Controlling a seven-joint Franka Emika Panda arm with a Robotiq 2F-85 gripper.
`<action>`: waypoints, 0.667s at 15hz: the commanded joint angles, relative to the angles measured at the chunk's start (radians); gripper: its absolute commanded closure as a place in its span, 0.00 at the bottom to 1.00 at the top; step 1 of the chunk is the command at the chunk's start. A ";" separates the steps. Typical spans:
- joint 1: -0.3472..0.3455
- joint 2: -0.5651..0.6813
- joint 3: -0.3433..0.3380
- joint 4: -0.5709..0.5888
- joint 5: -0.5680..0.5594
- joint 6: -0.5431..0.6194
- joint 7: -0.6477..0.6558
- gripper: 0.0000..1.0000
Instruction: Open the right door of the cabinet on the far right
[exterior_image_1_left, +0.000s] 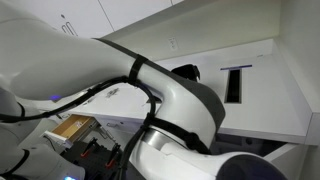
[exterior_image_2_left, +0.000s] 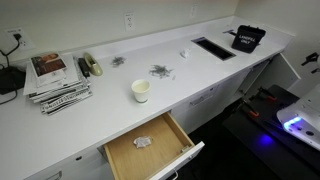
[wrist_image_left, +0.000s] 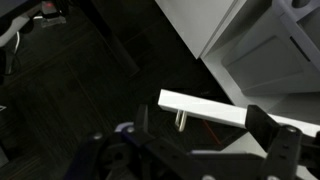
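My gripper will make the door (wrist_image_left: 205, 107) swing much wider when it pushes the door's inner side, because the door is edge-on and the cabinet's inside (wrist_image_left: 272, 62) shows beside it.
In the wrist view the right door (wrist_image_left: 230, 112) shows edge-on as a white slab standing out from the white cabinet (wrist_image_left: 260, 60). Its small silver bar handle (wrist_image_left: 180, 120) hangs under the near end. My gripper (wrist_image_left: 205, 135) is open. Its dark fingers sit on either side below the door's edge, with the handle between them and untouched. The cabinet's inside is pale grey behind the door. In the first exterior view the door and the gripper are hidden or out of frame.
My arm (exterior_image_1_left: 170, 100) fills an exterior view. A wooden drawer (exterior_image_2_left: 150, 145) stands pulled out under the white counter (exterior_image_2_left: 110, 110), which holds a cup (exterior_image_2_left: 141, 91), magazines (exterior_image_2_left: 55, 80) and a black bin (exterior_image_2_left: 248, 38). The floor (wrist_image_left: 70, 90) is dark.
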 joint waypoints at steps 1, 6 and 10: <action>0.030 -0.164 0.010 -0.209 0.042 0.074 -0.028 0.00; 0.078 -0.223 0.026 -0.314 0.152 0.162 -0.071 0.34; 0.144 -0.172 0.061 -0.356 0.287 0.335 -0.102 0.66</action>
